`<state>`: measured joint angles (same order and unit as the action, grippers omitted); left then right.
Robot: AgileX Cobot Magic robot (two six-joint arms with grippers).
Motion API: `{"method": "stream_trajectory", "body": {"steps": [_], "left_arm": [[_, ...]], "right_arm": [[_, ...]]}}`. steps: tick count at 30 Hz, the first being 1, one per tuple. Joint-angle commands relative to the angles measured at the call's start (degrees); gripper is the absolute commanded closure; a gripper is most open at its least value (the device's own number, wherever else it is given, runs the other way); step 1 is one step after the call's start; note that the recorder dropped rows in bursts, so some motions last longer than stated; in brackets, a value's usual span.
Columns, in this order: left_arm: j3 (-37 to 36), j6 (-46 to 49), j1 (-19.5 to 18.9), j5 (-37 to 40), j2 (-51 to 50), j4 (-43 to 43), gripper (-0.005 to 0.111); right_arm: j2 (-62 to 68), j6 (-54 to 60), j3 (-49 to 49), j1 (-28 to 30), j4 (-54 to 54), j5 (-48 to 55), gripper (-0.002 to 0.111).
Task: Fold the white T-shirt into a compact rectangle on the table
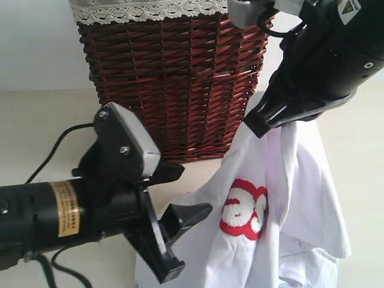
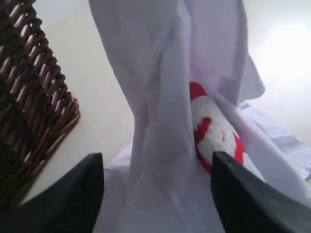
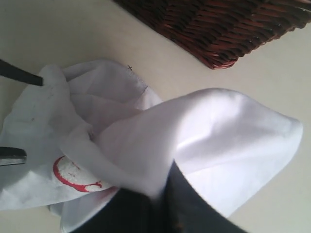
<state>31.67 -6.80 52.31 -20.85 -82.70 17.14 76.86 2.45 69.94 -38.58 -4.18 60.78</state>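
The white T-shirt hangs bunched [image 1: 273,174] from just the robot's right gripper, so the left gripper needs to take the T-shirt's fold [image 2: 161,167] between its fingers and raise it to spread the T-shirt out.
The white T-shirt [image 1: 288,198] hangs bunched from my right gripper [image 1: 259,125], which is shut on a fold of it above the table [image 1: 36,120]. Its lower part rests crumpled on the table, and the red-outlined lettering [image 1: 243,213] faces out. In the right wrist view the cloth [image 3: 218,131] spills out from the shut right gripper [image 3: 163,194]. My left gripper [image 1: 193,240] is low at the shirt's left edge and stands open. In the left wrist view the hanging fold [image 2: 160,121] passes between its spread fingers [image 2: 73,199] without being pinched.
A dark red wicker basket [image 1: 174,78] with a lace trim [image 1: 144,12] stands on the table right behind the shirt, close to both arms. The basket's corner [image 2: 29,97] is beside the left gripper. Bare table [image 3: 73,34] lies around the shirt.
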Motion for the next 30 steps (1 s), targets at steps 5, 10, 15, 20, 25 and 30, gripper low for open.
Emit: {"method": "stream_trajectory", "body": {"steps": [5,10,15,20,25,30], "left_arm": [[7.42,-4.70,0.31,-3.41,-4.97,8.73,0.045],[8.08,-3.85,-1.19,-1.02,-9.30,12.24,0.045],[8.08,-5.50,-4.27,4.28,-10.06,11.84,0.049],[8.08,-5.21,-4.34,15.09,-9.82,12.99,0.089],[8.08,-4.63,-4.25,22.17,-8.76,13.62,0.107],[8.48,-4.08,-4.25,30.68,-1.54,14.05,0.107]], "right_arm": [[-0.44,0.48,0.31,-0.02,-0.41,1.13,0.108],[-0.44,0.48,0.31,-0.02,-0.66,1.23,0.108],[-0.44,0.48,0.31,-0.02,-0.66,1.23,0.108],[-0.44,0.48,0.31,-0.02,-0.79,1.20,0.108],[-0.44,0.48,0.31,-0.02,-1.47,1.38,0.108],[-0.44,-4.61,0.31,-0.02,-10.10,5.21,0.108]]}}
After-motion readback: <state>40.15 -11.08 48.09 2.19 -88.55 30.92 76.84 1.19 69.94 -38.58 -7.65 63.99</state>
